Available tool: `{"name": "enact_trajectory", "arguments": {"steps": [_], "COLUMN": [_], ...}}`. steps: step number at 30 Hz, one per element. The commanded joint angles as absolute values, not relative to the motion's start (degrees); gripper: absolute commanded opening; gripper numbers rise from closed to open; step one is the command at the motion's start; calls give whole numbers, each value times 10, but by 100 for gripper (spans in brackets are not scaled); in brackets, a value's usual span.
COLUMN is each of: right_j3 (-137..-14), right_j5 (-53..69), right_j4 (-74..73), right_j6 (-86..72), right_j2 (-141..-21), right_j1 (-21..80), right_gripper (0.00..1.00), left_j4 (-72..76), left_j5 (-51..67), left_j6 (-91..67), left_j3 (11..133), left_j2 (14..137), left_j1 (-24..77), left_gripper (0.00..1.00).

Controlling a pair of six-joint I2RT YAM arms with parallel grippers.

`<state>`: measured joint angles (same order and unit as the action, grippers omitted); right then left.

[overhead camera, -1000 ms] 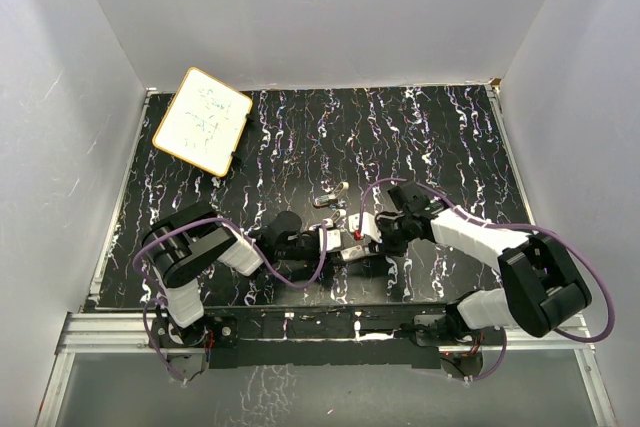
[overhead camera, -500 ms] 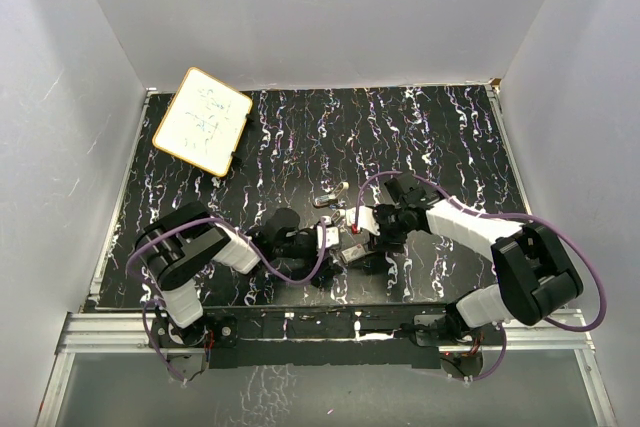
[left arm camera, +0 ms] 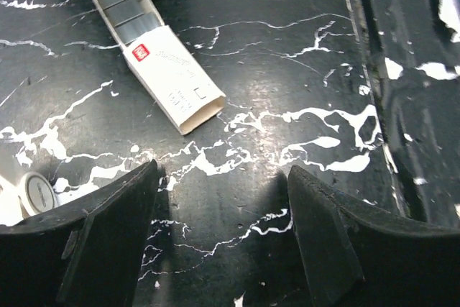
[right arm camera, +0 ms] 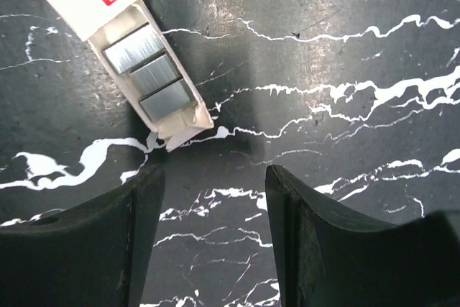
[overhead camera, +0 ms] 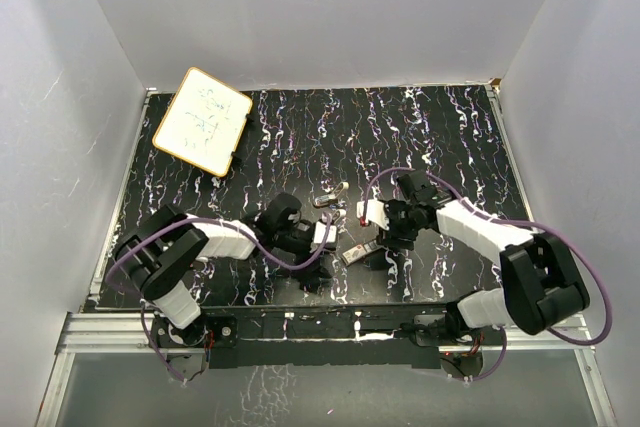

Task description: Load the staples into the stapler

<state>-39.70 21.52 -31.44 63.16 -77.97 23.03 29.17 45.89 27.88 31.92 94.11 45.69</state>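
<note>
The staple box's tray (right arm camera: 149,71) lies slanted to my right gripper's fingers, so I should pinch the tray's end (right arm camera: 187,130) and turn the box square before picking staples.
The staple box (overhead camera: 352,253) lies flat on the black marbled table between my two grippers. It is whitish with a red logo, and its tray is slid out, showing silvery staple strips (right arm camera: 149,62). The left wrist view shows the box (left arm camera: 172,77) just beyond my fingertips. A small silvery stapler (overhead camera: 330,197) lies a little farther back. My left gripper (overhead camera: 318,247) (left arm camera: 223,177) is open and empty, left of the box. My right gripper (overhead camera: 376,244) (right arm camera: 213,177) is open and empty, right of the tray end.
A small whiteboard (overhead camera: 202,119) with a tan rim lies at the far left corner. A small round grey-white disc (left arm camera: 34,192) sits beside my left finger. White walls stand round the table. The table's metal front rail (overhead camera: 330,325) runs by the arm bases.
Both grippers were close together at the box; now they have drawn apart and the box lies on the table between them. The left arm has swung slightly higher and to the left.
</note>
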Motion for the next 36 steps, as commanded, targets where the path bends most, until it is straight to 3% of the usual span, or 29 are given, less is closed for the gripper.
{"name": "enact_trajectory", "arguments": {"steps": [1,6,12,19,36], "right_j3": [-418,-453,-483,-505,-517], "right_j5": [262,310,294,256,224], "right_j4": [-348,-353,-363,-366,-377], "right_j6": [578,408,291,256,257], "right_j2": [-723,-708,-746,-781,-840], "right_j1": [226,231,254,270,281], "right_gripper": [60,59,54,44,34], "left_j4": [-1,-203,-286,-289,-262], "left_j5": [560,569,557,541,543], "left_j6": [421,480,466,450,454], "left_j3": [413,502,529,521,509], "left_j2": [891,869,834,810,817], "left_j1": [442,406,358,336,330], "left_gripper": [72,73,73,74,74]}}
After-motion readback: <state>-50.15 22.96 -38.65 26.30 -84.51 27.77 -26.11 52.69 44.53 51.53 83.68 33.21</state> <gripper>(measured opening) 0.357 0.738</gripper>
